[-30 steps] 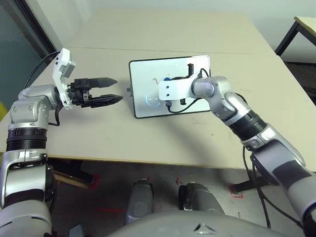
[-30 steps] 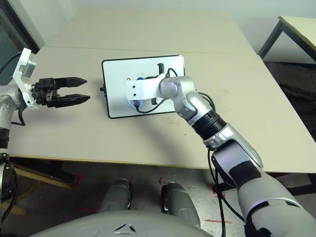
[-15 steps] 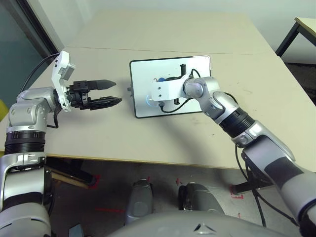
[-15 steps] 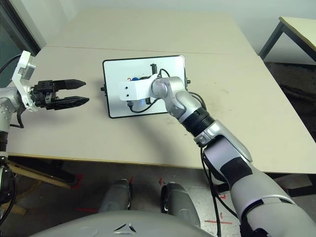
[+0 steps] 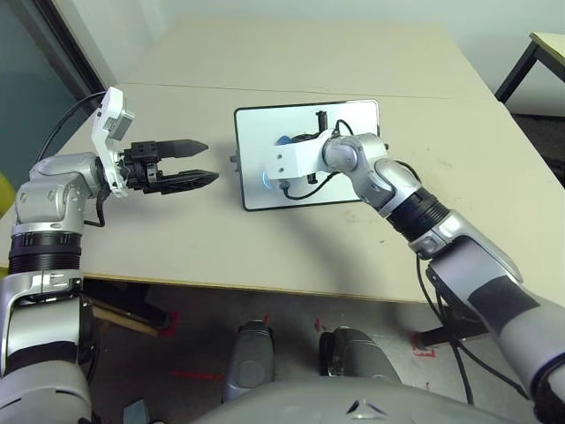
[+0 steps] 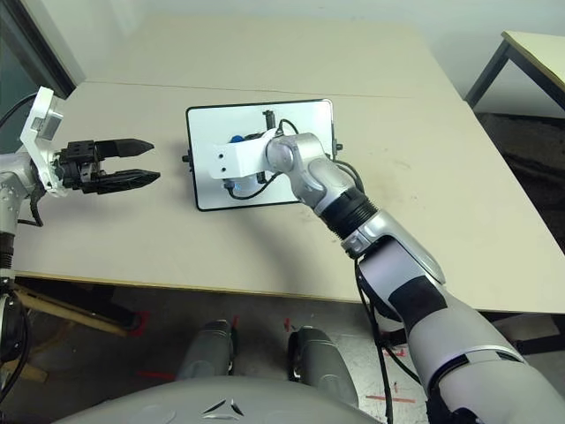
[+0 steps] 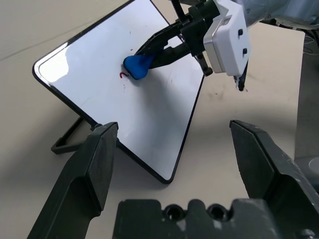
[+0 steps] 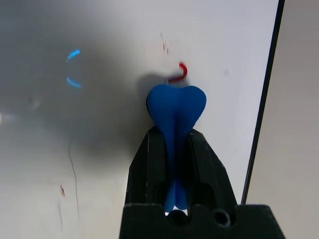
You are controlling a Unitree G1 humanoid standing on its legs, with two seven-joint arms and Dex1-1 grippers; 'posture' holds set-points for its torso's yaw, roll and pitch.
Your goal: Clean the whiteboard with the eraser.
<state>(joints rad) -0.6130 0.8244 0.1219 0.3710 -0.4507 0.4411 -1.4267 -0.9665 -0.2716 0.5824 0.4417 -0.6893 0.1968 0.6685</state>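
A red squiggle (image 8: 183,72) remains just beyond the eraser's tip, so next my right gripper sweeps the eraser back over that squiggle (image 7: 123,75) before leaving the whiteboard.
The whiteboard (image 5: 353,124) lies on the table in front of me, black-framed, with its surface mostly white. My right gripper (image 8: 175,137) is shut on the blue eraser (image 8: 176,107) and presses it on the board's left half. A short red squiggle (image 8: 180,72) sits just beyond the eraser's tip, and a blue ring of light is reflected to one side. From the left wrist view, the eraser (image 7: 138,65) touches the board beside that red squiggle (image 7: 123,75). My left gripper (image 5: 210,161) hovers open over the table, left of the board and pointing at it.
The beige table (image 5: 177,230) has open surface around the board and a seam (image 5: 177,88) across its far part. A small black knob (image 5: 231,161) sticks out of the board's left side. Another table (image 5: 547,44) stands at the far right.
My right gripper has slid the eraser leftward across the board, from near its middle to its left half. The left arm has stayed almost still.
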